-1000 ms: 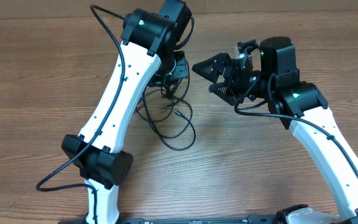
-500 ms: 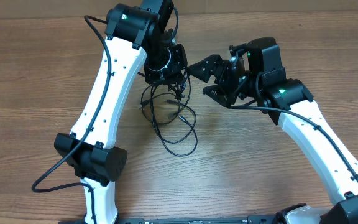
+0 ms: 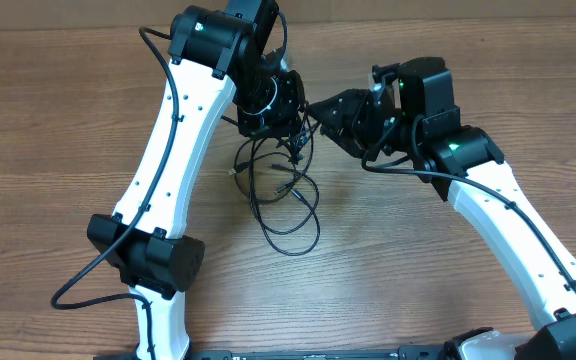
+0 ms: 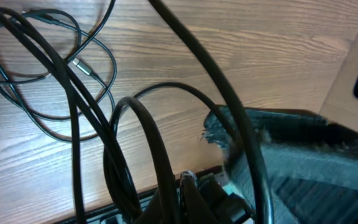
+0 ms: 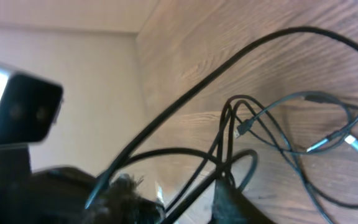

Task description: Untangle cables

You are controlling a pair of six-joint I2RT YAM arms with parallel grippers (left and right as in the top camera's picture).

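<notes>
Several cable strands cross between my right gripper's fingers, next to the bunch in my left gripper. My right gripper should close, move back and pull one strand from the cable bunch.
A tangle of thin black cables lies in loops on the wooden table, its upper strands lifted. My left gripper hangs above the tangle, shut on a bunch of those strands. In the left wrist view the cables rise steeply into the left gripper. My right gripper has come in from the right beside it. Its jaws are partly closed, with a gap left between them. In the right wrist view several strands cross between the right gripper's dark fingers. Silver plug ends rest on the wood.
The wooden table ends at a beige wall along the back. The left arm's black elbow and its own trailing wire stand at the front left. The right arm slants across the right side.
The right gripper's jaws have narrowed from wide open and slid left into the lifted strands. The left gripper moved left, then held still, keeping its grip.
</notes>
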